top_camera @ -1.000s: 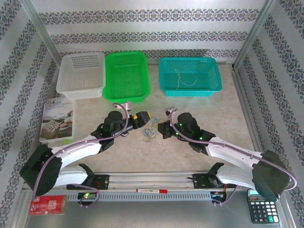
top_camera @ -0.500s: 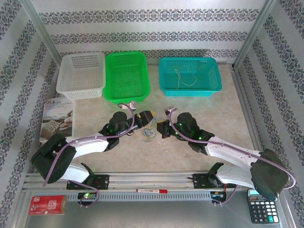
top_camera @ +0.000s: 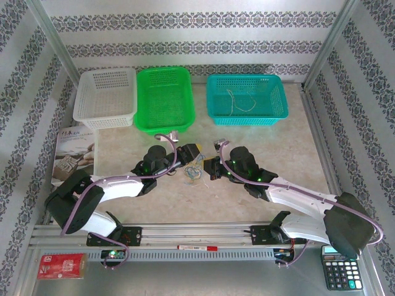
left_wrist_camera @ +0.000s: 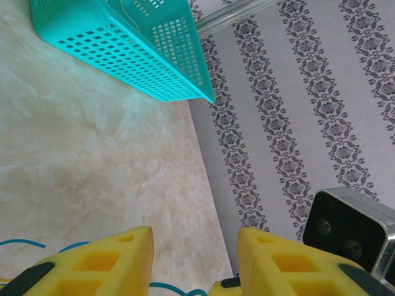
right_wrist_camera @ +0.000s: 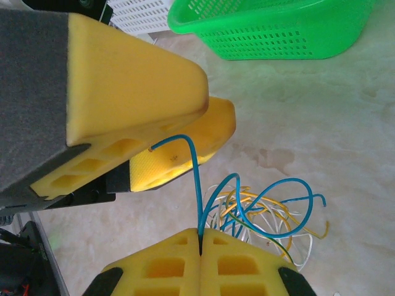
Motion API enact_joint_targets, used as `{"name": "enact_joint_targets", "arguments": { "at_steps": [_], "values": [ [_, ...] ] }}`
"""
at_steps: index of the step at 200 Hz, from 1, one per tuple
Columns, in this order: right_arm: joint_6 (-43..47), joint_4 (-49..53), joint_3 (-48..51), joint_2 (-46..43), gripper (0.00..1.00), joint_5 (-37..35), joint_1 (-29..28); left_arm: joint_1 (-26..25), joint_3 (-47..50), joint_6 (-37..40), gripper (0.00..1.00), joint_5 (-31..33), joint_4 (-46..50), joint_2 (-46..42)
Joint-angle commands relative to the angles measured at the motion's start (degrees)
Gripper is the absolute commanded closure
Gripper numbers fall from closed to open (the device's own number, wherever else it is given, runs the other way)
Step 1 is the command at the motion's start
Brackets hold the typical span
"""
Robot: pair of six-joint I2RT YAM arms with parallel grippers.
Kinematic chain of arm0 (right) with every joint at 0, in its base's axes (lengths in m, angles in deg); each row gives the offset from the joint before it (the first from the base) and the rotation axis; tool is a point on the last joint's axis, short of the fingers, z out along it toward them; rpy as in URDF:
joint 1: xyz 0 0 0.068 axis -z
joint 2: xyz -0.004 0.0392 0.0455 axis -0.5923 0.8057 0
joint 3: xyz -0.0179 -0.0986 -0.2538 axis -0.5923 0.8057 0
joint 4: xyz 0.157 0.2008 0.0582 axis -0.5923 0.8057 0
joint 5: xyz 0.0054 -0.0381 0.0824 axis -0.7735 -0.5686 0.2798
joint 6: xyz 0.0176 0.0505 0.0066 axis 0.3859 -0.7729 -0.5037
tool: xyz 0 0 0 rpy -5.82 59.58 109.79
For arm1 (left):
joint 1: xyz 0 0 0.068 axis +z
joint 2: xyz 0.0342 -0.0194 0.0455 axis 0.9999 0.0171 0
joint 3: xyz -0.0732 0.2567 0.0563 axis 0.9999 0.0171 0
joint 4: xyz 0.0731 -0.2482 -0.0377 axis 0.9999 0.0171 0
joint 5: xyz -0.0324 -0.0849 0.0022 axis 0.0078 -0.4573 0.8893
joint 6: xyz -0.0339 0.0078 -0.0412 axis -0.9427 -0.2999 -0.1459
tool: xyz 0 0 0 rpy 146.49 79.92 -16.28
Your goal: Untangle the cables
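Observation:
My right gripper is pinching the blue cable and its loops lie in the tangle (right_wrist_camera: 271,217), so I should pass its loose end (right_wrist_camera: 176,138) to my left gripper to pull out.
The cables (top_camera: 194,172) lie in a small tangle of blue, yellow and whitish wires (right_wrist_camera: 265,213) on the table between my two grippers. My right gripper (right_wrist_camera: 201,233) (top_camera: 208,167) is shut on a blue cable (right_wrist_camera: 196,185), whose free end curves up toward the yellow fingers (right_wrist_camera: 136,80) of my left gripper. The left gripper (left_wrist_camera: 194,237) (top_camera: 192,150) hovers just left of the tangle with its jaws apart and nothing clamped. A strand of blue cable (left_wrist_camera: 166,287) runs below its fingertips. One more thin cable (top_camera: 238,102) lies in the teal basket (top_camera: 247,117).
A white basket (top_camera: 105,95) and a green basket (top_camera: 165,98) stand at the back left. A book (top_camera: 74,154) lies at the left edge. A calculator (top_camera: 339,271), a red packet (top_camera: 60,266) and a pen (top_camera: 197,248) sit by the near rail.
My left arm has reached right toward the tangle and its jaws have narrowed. The right arm and the held blue cable have stayed put.

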Motion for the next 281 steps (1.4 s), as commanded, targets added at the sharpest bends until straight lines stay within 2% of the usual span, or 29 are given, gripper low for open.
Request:
{"name": "enact_joint_targets", "arguments": {
  "at_steps": [1,90,129,159,184,211,240,281],
  "values": [
    [-0.7,-2.5,0.5,0.4,1.0,1.0,0.6,-1.0,-1.4,-0.8,0.61,0.6,-4.5,0.4],
    [-0.9,-2.8,0.0,0.9,1.0,0.9,0.7,-1.4,-0.7,-0.5,0.81,0.7,-4.2,-0.2],
    [-0.8,-2.7,0.3,0.6,1.0,0.7,0.8,-1.5,-0.7,-0.4,1.0,0.9,-4.8,-0.1],
    [-0.9,-2.0,2.2,-1.7,0.62,-0.1,2.7,-1.5,-1.5,0.1,1.0,0.9,-3.9,-1.4],
    [-1.5,-2.3,4.0,-4.5,0.42,-0.7,5.0,-1.6,-3.3,0.9,1.0,0.4,-1.4,-3.1],
    [-0.8,-2.8,3.9,-5.6,0.35,0.1,5.5,-1.5,-5.3,1.6,1.0,-0.2,1.3,-4.5],
    [-0.3,-5.5,3.1,-4.2,0.33,2.8,5.3,-1.5,-6.9,1.9,1.0,-0.5,2.8,-5.2],
    [-0.4,-10.5,0.6,1.0,0.33,1.9,3.7,-1.7,-9.0,1.7,1.0,-0.7,3.8,-5.5]
  ]
}}
